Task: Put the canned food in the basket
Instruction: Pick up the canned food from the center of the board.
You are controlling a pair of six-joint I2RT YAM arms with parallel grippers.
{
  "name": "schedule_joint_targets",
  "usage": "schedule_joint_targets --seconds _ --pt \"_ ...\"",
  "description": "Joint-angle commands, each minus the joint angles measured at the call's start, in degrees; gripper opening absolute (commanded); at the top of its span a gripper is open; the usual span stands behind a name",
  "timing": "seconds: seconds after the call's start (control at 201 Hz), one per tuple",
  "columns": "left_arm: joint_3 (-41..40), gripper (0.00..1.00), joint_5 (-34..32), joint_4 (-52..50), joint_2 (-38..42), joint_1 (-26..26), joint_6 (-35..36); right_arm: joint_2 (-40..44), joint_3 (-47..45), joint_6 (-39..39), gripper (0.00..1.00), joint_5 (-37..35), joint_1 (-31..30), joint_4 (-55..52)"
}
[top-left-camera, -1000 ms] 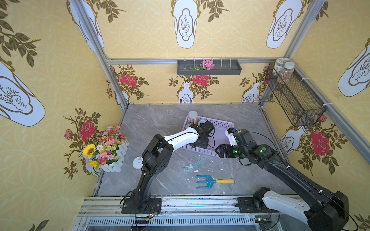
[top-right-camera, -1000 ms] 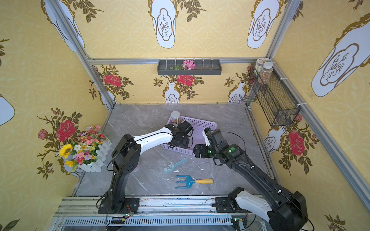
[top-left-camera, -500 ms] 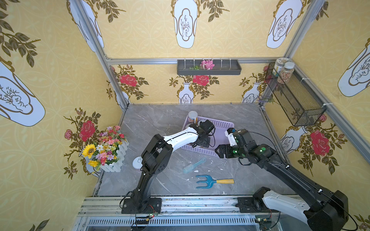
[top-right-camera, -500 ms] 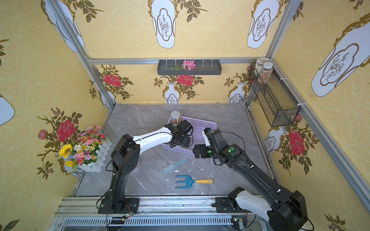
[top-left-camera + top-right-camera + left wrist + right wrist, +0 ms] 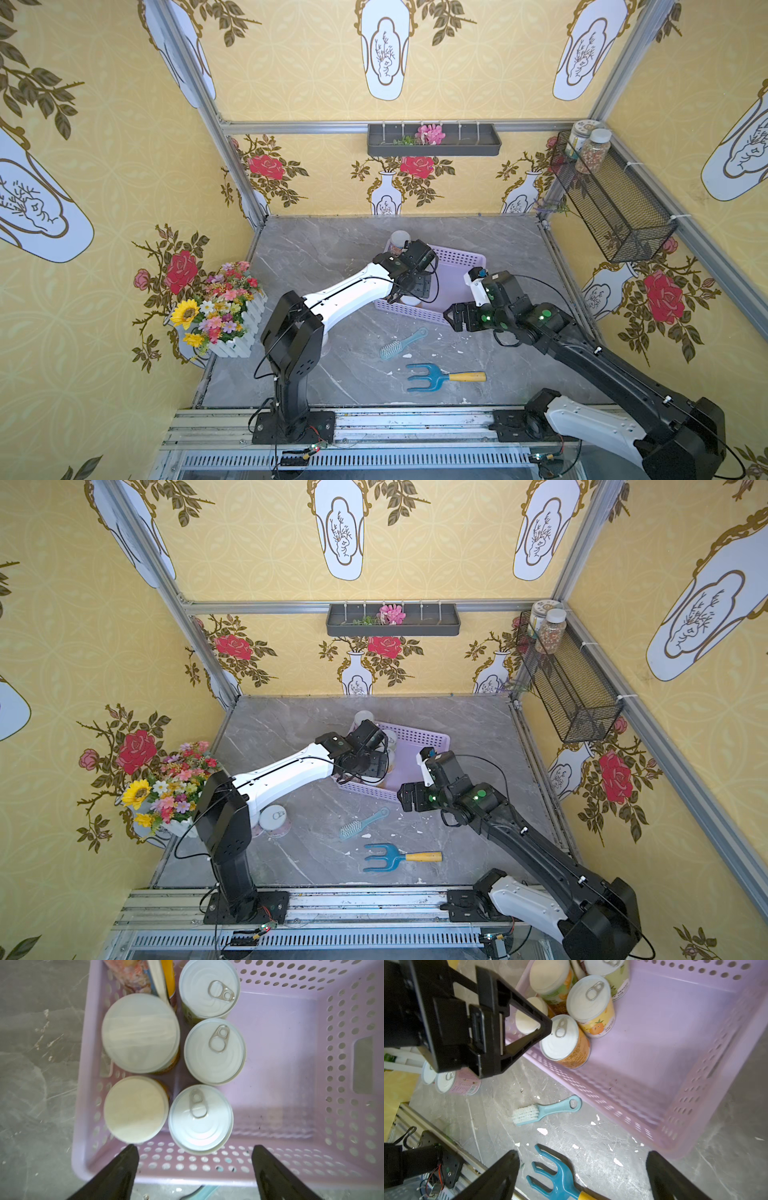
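The pink can nearer the basket [image 5: 273,817] stands upright with its side [image 5: 467,1082] free toward my empty right gripper, so I keep reaching until my fingers close around it.
The lilac basket [image 5: 461,266] [image 5: 311,1022] sits mid-table. Several canned-food tins [image 5: 214,1051] [image 5: 589,1003] stand upright in its left end, with white or pull-tab tops. My left gripper [image 5: 195,1148] [image 5: 405,293] hangs open over the basket's near left corner, above a pull-tab can [image 5: 200,1118] and holding nothing. A taller can [image 5: 400,241] stands at the basket's far left corner. Two more cans [image 5: 456,1082] [image 5: 274,816] rest on the table by the left arm's base. My right gripper [image 5: 583,1153] [image 5: 451,318] is open and empty, over the table just in front of the basket.
A light-blue brush [image 5: 402,344] and a blue garden fork [image 5: 440,377] with a yellow handle lie in front of the basket. A flower box [image 5: 220,311] stands at the left wall. A black wire basket [image 5: 611,199] with jars [image 5: 592,149] hangs on the right wall, a dark grey trough [image 5: 432,141] on the back wall.
My left gripper's jaws have spread apart over the basket's near left corner. It has risen, while my right arm has hardly shifted.
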State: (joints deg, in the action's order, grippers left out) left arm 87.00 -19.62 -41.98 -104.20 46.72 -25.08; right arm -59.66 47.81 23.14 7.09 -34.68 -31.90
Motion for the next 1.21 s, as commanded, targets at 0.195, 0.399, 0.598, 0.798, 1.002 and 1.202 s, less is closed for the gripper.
schedule_joint_targets --seconds 0.195,0.399,0.598,0.798,1.002,1.202 --pt "-16.3 0.92 2.6 3.14 18.4 -7.35 -7.04 -10.58 3.79 -2.16 0.97 -9.03 -17.68 11.8" --pt "-21.98 0.99 8.82 -0.69 30.27 -17.8 -7.65 -22.54 8.85 -6.18 0.97 -11.41 -27.54 18.93" --pt "-19.21 1.0 7.76 -13.79 35.67 -23.15 -7.12 -33.14 14.37 -9.46 0.97 -7.27 -30.75 24.98" --pt "-14.85 1.0 6.65 -22.66 40.05 -24.04 -8.95 -42.34 20.76 -11.97 0.97 -3.52 -31.68 28.27" --pt "-10.07 1.0 6.74 -27.64 43.39 -25.99 -10.47 -49.84 26.58 -13.65 0.97 -2.0 -31.71 29.99" --pt "-5.81 1.0 6.89 -31.63 44.29 -27.03 -11.11 -57.0 35.36 -15.59 0.97 0.02 -31.68 25.76"
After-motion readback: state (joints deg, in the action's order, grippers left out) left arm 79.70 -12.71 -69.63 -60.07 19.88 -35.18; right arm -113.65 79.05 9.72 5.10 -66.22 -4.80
